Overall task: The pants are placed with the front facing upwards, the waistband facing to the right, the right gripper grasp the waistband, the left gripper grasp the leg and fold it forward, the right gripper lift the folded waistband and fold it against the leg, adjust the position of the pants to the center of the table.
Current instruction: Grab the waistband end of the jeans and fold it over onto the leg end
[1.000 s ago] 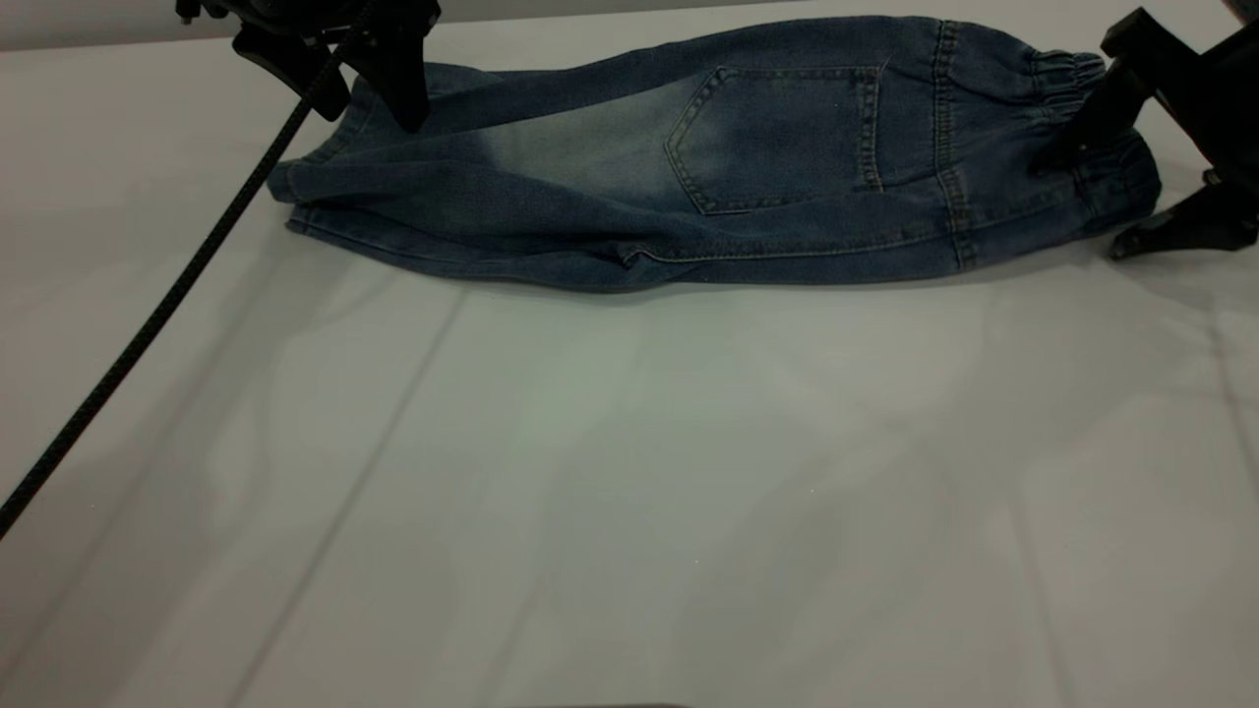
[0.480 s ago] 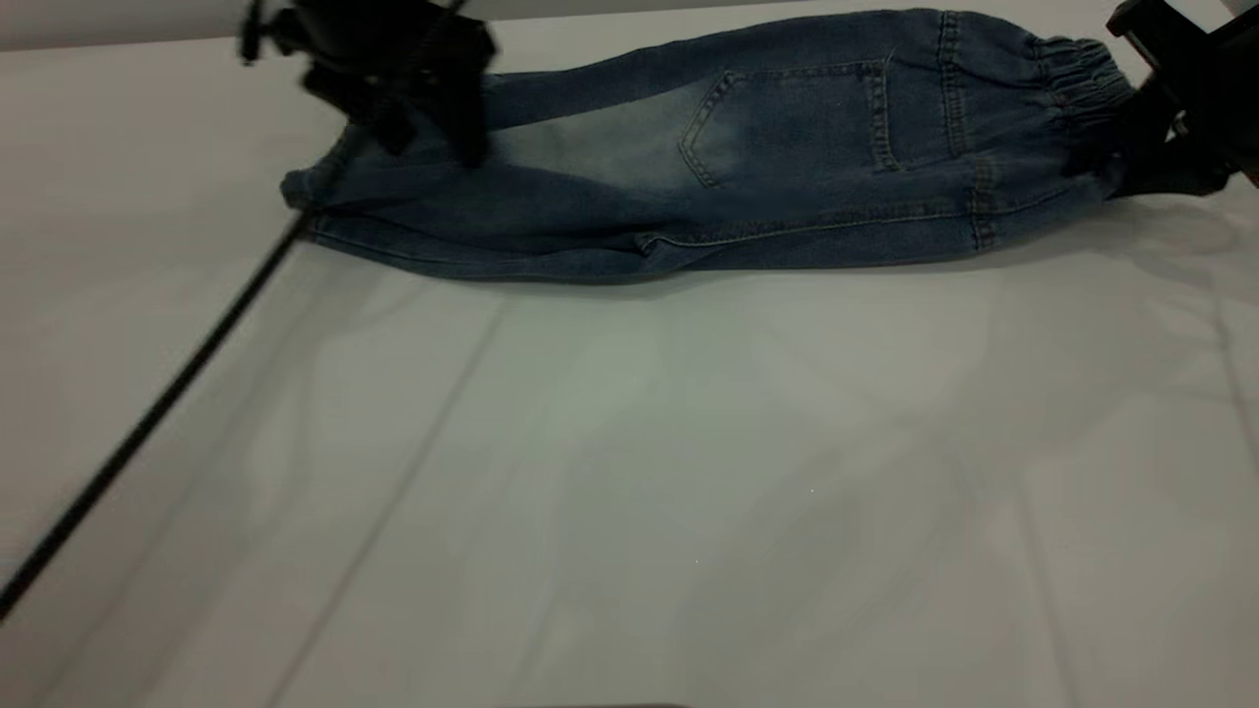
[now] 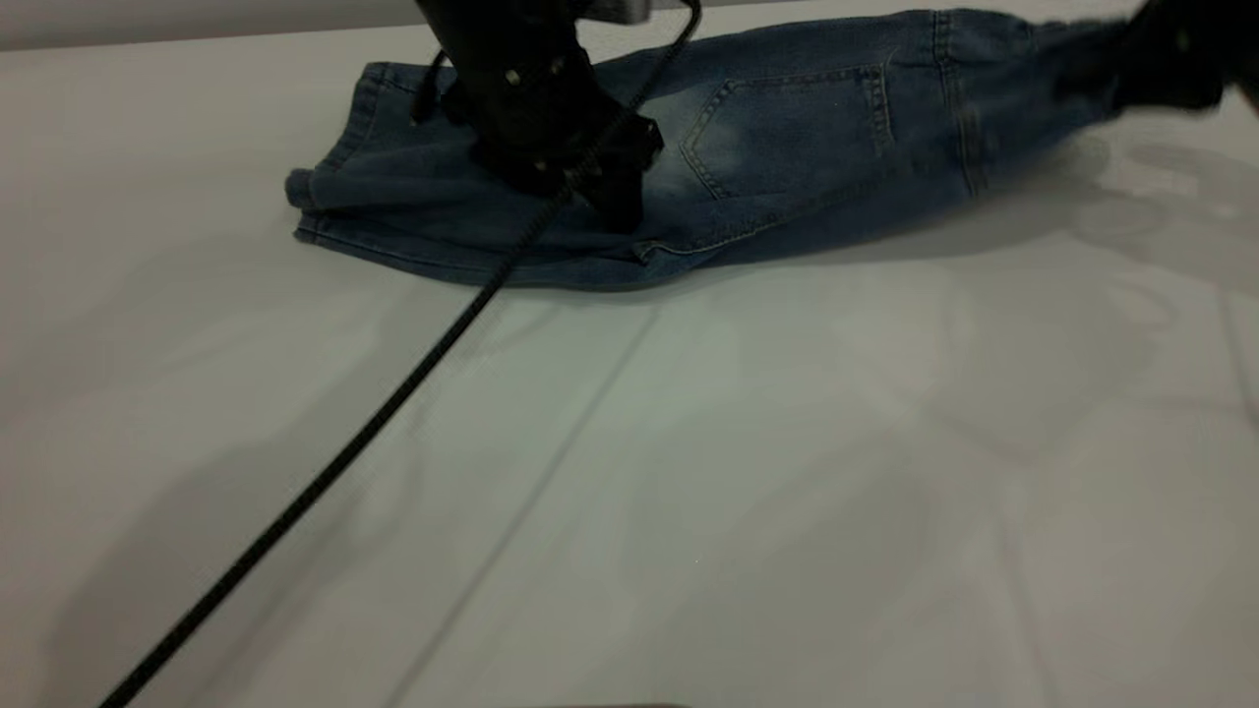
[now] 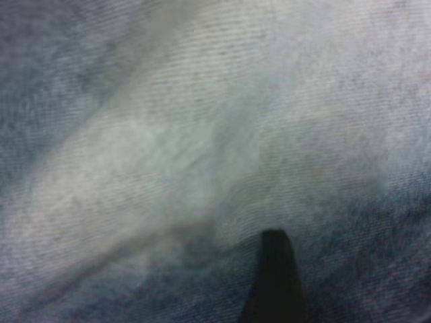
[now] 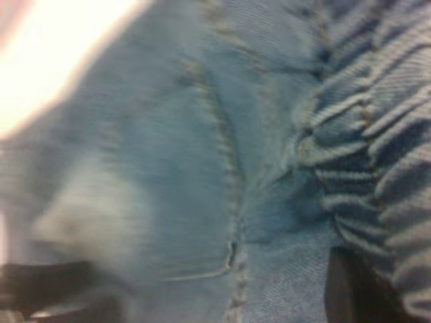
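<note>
My left gripper sits beside the pocket, where the pants must (image 3: 675, 163) fold, so it should back toward the hem (image 3: 366, 165) and steady the leg while the waistband folds over.
The blue denim pants (image 3: 787, 128) lie folded lengthwise at the far side of the table (image 3: 689, 492), back patch pocket (image 3: 787, 128) facing up. My left gripper (image 3: 610, 202) is down on the leg part, left of the pocket; its wrist view is filled with faded denim (image 4: 168, 155). At the far right my right gripper (image 3: 1166, 64) is shut on the waistband (image 5: 377, 134) and holds that end up off the table, with a shadow under it. A black finger (image 5: 347, 289) lies against the ruffled band. The hem end (image 3: 315, 197) rests flat.
The left arm's black braided cable (image 3: 344, 462) runs diagonally across the table from the gripper to the near left corner. The pale tabletop stretches wide in front of the pants. Its far edge (image 3: 197, 34) lies just behind them.
My left gripper has moved right, from the hem end to the middle of the leg. My right gripper has risen with the waistband, lifting the pants' right end off the table.
</note>
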